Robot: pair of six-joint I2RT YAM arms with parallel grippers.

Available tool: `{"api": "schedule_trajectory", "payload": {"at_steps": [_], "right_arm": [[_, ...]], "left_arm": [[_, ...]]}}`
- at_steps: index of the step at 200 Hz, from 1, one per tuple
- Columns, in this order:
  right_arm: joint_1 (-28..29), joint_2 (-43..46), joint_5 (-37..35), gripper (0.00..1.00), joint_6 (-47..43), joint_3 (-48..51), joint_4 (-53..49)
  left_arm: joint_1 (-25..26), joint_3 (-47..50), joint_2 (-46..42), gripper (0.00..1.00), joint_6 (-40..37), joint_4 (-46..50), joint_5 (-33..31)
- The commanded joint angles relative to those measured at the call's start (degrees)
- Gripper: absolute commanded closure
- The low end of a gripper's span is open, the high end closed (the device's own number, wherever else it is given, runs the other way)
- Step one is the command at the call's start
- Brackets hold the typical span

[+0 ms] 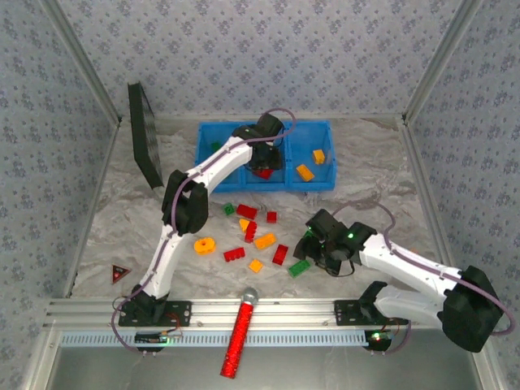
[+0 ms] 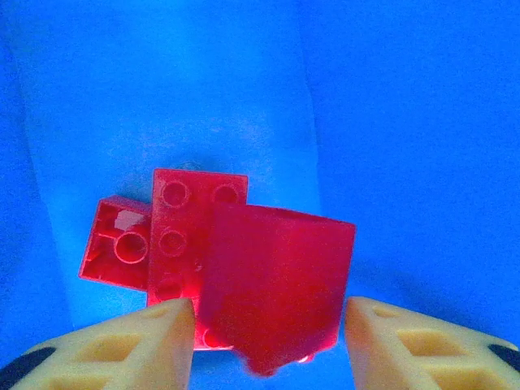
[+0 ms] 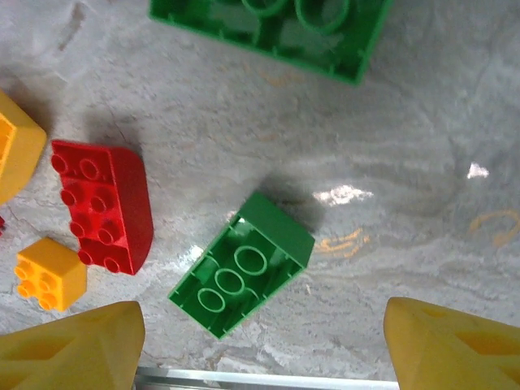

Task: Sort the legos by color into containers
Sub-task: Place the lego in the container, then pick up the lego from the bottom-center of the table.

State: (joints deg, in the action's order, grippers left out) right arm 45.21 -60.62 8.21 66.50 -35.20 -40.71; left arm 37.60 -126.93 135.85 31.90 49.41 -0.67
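Observation:
My left gripper's arm is across the green bricks' compartment. It should move back out before my right gripper brings in the green brick (image 1: pixel 299 268) near the front rail.
My left gripper (image 1: pixel 264 156) hangs over the middle compartment of the blue tray (image 1: pixel 213 134). In the left wrist view its fingers (image 2: pixel 154 341) stand slightly apart from a blurred red brick (image 2: pixel 276 280) between them. That brick is above two red bricks (image 2: pixel 183 236) on the tray floor. My right gripper (image 3: pixel 264 341) is open above an upside-down green brick (image 3: pixel 242 275) on the table (image 3: pixel 406 122); the same green brick (image 1: pixel 299 267) lies near the front rail. Loose red, orange and green legos (image 1: pixel 246 212) and a yellow ring (image 1: pixel 205 244) lie mid-table.
Orange bricks (image 1: pixel 305 171) lie in the tray's right compartment and a green one (image 1: pixel 216 147) in the left. A red brick (image 3: pixel 106 213), a small orange brick (image 3: pixel 49 275) and a larger green brick (image 3: pixel 268 24) surround my right gripper. A red glittery cylinder (image 1: pixel 239 337) crosses the front rail. A black panel (image 1: pixel 146 138) leans at left.

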Motion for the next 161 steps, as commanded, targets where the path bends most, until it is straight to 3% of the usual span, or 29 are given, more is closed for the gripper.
{"api": "schedule_trajectory", "payload": {"at_steps": [1, 62, 113, 139, 161], "right_arm": [[1.5, 0.2, 1.0, 0.2, 6.0, 1.3, 0.0], [4.3, -5.3, 0.1, 0.21, 8.2, 1.4, 6.0], [4.4, -9.9, -0.9, 0.28, 8.1, 1.2, 9.9], [4.9, -13.0, -1.6, 0.35, 7.3, -0.2, 10.7], [5.3, -15.9, -1.8, 0.46, 6.5, -0.9, 11.5]], "left_arm": [[-0.2, -1.9, -2.1, 0.47, -1.7, -0.6, -0.2], [-0.4, -2.6, -6.5, 0.45, -3.7, -0.7, -2.2], [-0.4, 2.3, -15.9, 0.43, -6.3, -2.2, -5.9], [-0.4, 8.3, -22.8, 0.4, -6.9, -3.4, -5.8], [-0.4, 14.5, -29.3, 0.38, -8.0, -4.8, -5.2]]}}
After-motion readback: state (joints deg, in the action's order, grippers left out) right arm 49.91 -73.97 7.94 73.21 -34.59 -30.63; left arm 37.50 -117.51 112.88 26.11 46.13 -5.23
